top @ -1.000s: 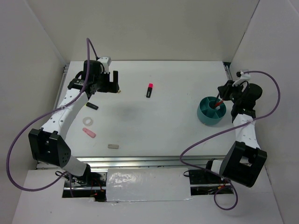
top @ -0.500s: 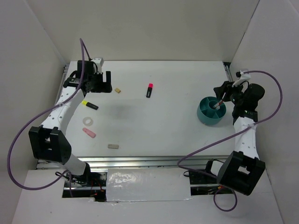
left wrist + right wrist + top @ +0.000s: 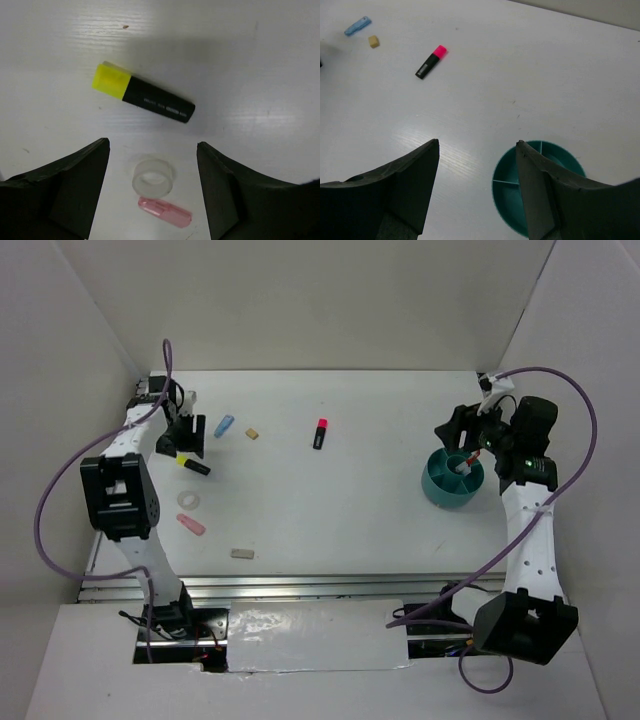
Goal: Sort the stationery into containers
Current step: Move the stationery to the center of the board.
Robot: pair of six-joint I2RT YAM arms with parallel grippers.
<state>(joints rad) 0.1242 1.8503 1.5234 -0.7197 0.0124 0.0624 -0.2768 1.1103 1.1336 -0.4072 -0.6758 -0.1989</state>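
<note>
The yellow-capped highlighter lies far from the teal cup (image 3: 450, 486), so my left gripper should take the highlighter's body (image 3: 198, 467) and offer its yellow cap to my right gripper.
My left gripper (image 3: 184, 443) (image 3: 152, 145) is open and empty above the table at the far left. Just beyond its fingertips lies a black highlighter with a yellow cap (image 3: 193, 465) (image 3: 145, 98). A white tape ring (image 3: 187, 500) (image 3: 153, 178) and a pink clip (image 3: 191, 525) (image 3: 165, 212) lie between its fingers, lower down. My right gripper (image 3: 453, 432) (image 3: 477, 143) is open and empty above the far left rim of the teal cup (image 3: 436, 487) (image 3: 496, 192). A red pen (image 3: 468, 462) stands in the cup.
A blue clip (image 3: 224, 426) (image 3: 357, 26), a tan eraser (image 3: 253, 432) (image 3: 373, 41) and a pink-capped highlighter (image 3: 320, 433) (image 3: 431, 61) lie at the back of the table. A grey eraser (image 3: 242, 553) lies near the front. White walls close the sides and back.
My left arm swung left and nearer, uncovering the blue clip. My right gripper let go of the red pen in the cup, rose and moved left.
</note>
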